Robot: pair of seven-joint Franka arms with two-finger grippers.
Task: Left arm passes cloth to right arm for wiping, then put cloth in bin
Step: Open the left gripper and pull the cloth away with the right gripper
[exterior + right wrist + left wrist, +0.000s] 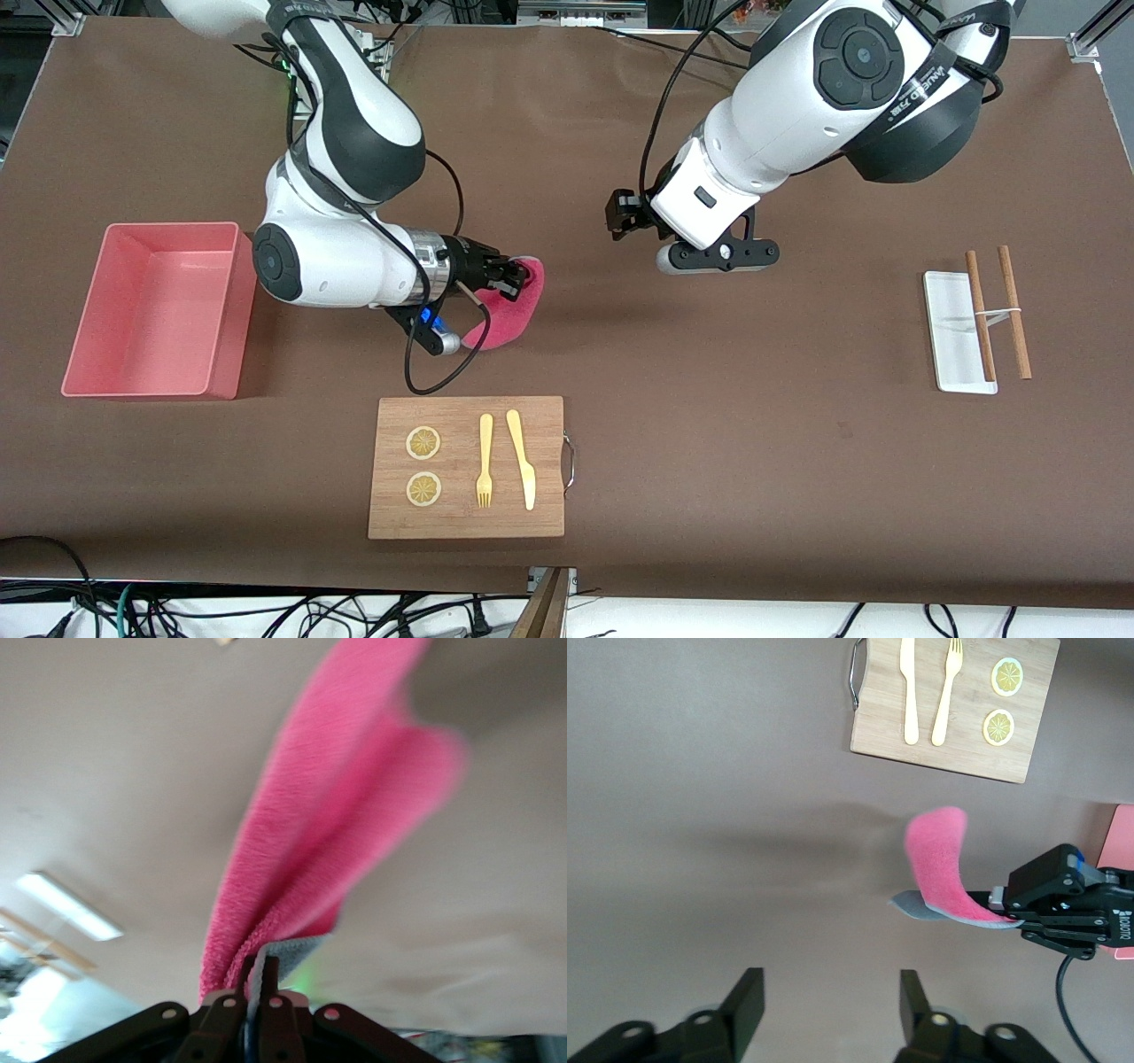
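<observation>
Next, I swing my right gripper back past the pink bin [159, 308] until the magenta cloth [517, 308] hangs over the bin, because the cloth sticks out from my right gripper away from the bin.
My right gripper [516, 276] is shut on one edge of the magenta cloth [512, 306], which hangs curled over the brown table between the pink bin [84, 332] and my left gripper. In the right wrist view the cloth [337, 815] rises from the pinched tips of the right gripper [258, 967], with its grey underside showing. My left gripper [718, 257] hovers over the middle of the table, apart from the cloth. In the left wrist view the left gripper [828, 1001] is open with nothing in it, and the cloth [939, 859] and the right gripper [1007, 911] lie ahead of it.
A wooden cutting board [540, 425] with a fork, a knife and two lemon slices lies nearer the camera than the cloth. A white tray [948, 346] with two brown sticks sits toward the left arm's end of the table. The bin stands at the right arm's end.
</observation>
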